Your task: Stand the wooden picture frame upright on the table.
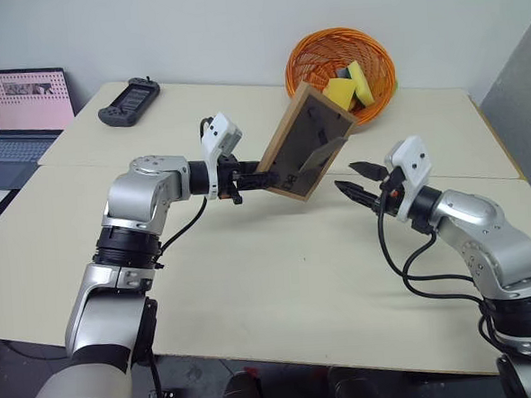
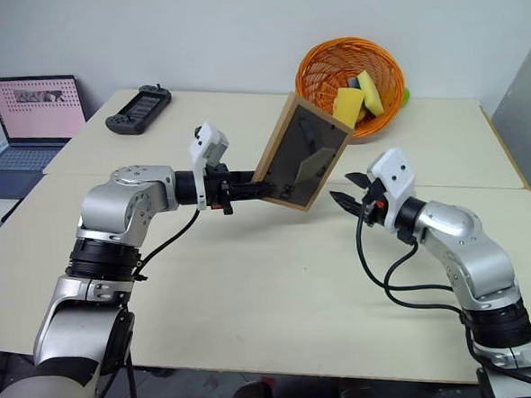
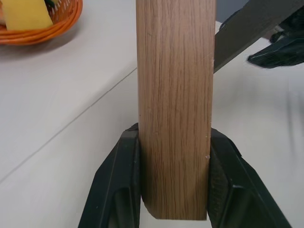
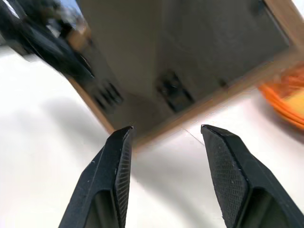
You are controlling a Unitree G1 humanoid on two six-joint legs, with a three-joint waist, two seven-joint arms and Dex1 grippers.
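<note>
My left gripper is holding the frame tilted, with the stand swung out (image 1: 322,154). Next, my right gripper takes the frame's opposite edge (image 2: 331,166) before I stand the frame upright.
The wooden picture frame (image 1: 298,141) hangs tilted in the air above the table (image 1: 279,279), its dark grey-brown back panel toward me and its fold-out stand (image 1: 321,156) swung out from the back. My left gripper (image 1: 244,179) is shut on the frame's lower left wooden edge (image 3: 175,118). To the right of the frame, my right gripper (image 1: 358,180) stands open with nothing between its fingers, a short gap away from the stand. In the right wrist view the frame's back panel (image 4: 190,61) fills the space beyond the open fingers (image 4: 116,166).
An orange woven basket (image 1: 306,57) with yellow sponges sits behind the frame at the table's far side. A black handheld controller (image 1: 129,102) lies at the far left. A laptop (image 1: 21,110) stands beyond the table's left edge. A seam (image 1: 65,168) crosses the tabletop.
</note>
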